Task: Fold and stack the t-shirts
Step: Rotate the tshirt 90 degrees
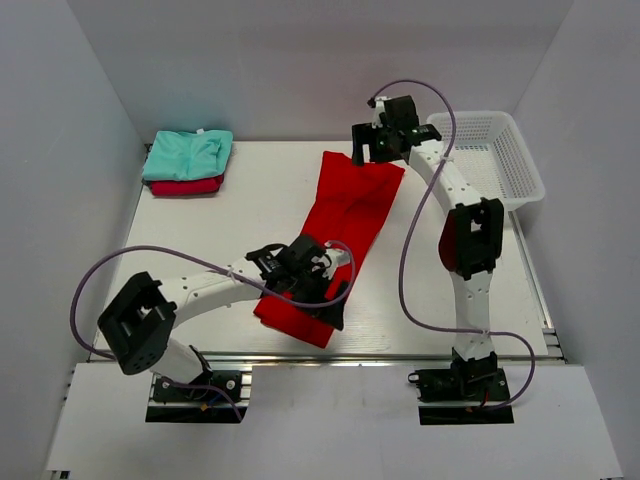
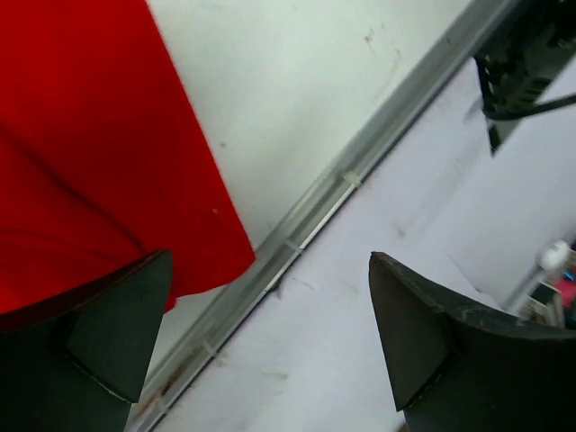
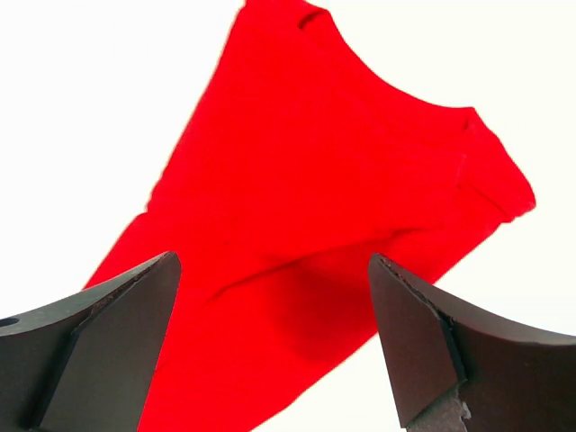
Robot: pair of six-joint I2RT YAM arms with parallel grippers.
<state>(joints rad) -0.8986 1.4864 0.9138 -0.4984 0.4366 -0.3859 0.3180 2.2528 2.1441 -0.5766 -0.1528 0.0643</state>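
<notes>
The red t-shirt (image 1: 345, 216) lies at a slant across the middle of the table, so the robot should first straighten it, then grab its near end (image 1: 298, 322) by both corners and fold toward its far end.
A bright red t-shirt (image 1: 345, 225) lies as a long folded strip running diagonally across the table's middle. My left gripper (image 1: 330, 295) hovers open over its near end by the front edge; in the left wrist view the red cloth (image 2: 90, 153) sits under the left finger, and nothing is between the left gripper (image 2: 270, 342) fingers. My right gripper (image 1: 375, 150) stands open above the far end. In the right wrist view the red cloth (image 3: 315, 225) fills the space below the right gripper (image 3: 274, 342). A folded mint t-shirt (image 1: 188, 154) rests on a folded crimson t-shirt (image 1: 186, 187) at the back left.
A white mesh basket (image 1: 500, 165) stands at the back right, beside the right arm. The metal rail of the table's front edge (image 2: 306, 216) runs just past the red shirt's near end. White walls close in the left, right and back sides.
</notes>
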